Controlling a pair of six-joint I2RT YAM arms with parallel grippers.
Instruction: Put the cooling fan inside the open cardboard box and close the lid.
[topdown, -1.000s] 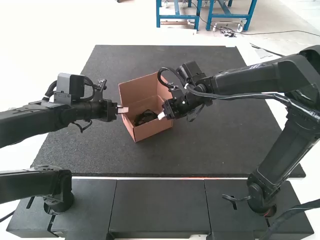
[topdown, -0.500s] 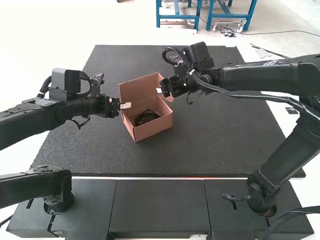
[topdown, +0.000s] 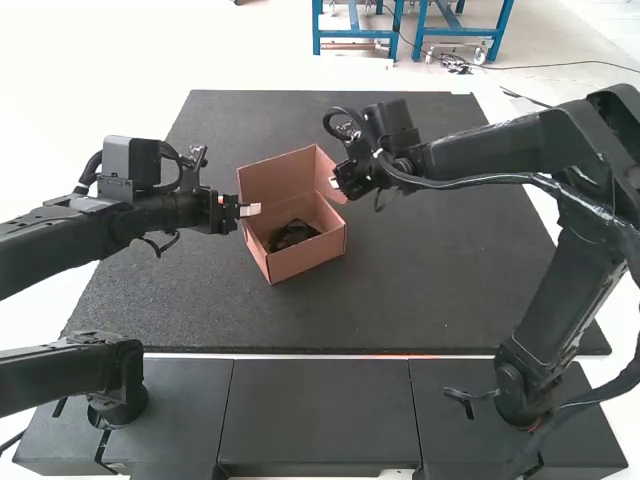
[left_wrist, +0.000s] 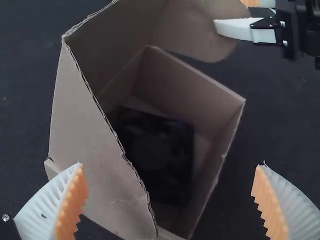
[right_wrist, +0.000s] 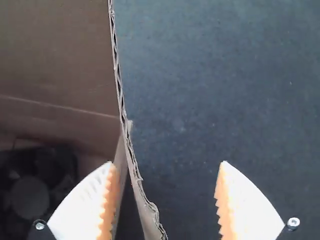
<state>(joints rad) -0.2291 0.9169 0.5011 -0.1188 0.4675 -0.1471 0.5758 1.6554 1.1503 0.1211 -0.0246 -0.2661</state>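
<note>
I see that the side flap meets the lid (topdown: 274, 178) at a folded corner (topdown: 316, 158). The lid will swing forward over the fan when I pull the side flap.
The open cardboard box (topdown: 300, 255) stands mid-mat with its lid (topdown: 282, 172) upright along the far side. A black cooling fan (topdown: 290, 233) lies flat on the box floor (left_wrist: 157, 150). My left gripper (topdown: 247, 210) hovers open just outside the box's left wall, and the box (left_wrist: 90, 150) sits between its fingers (left_wrist: 67, 202). At the lid's right end, my right gripper (topdown: 331, 184) is open, its fingers (right_wrist: 92, 202) on either side of a cardboard edge (right_wrist: 122, 135). The fan (right_wrist: 27, 192) shows dimly beside that edge.
A black mat (topdown: 450, 260) covers the table, with bare room to the right of and in front of the box. Pale floor surrounds the mat, and black base plates (topdown: 320, 415) run along the near edge.
My right gripper has risen from the box's front-right wall and moved back to the lid's right end. The left gripper has risen slightly.
</note>
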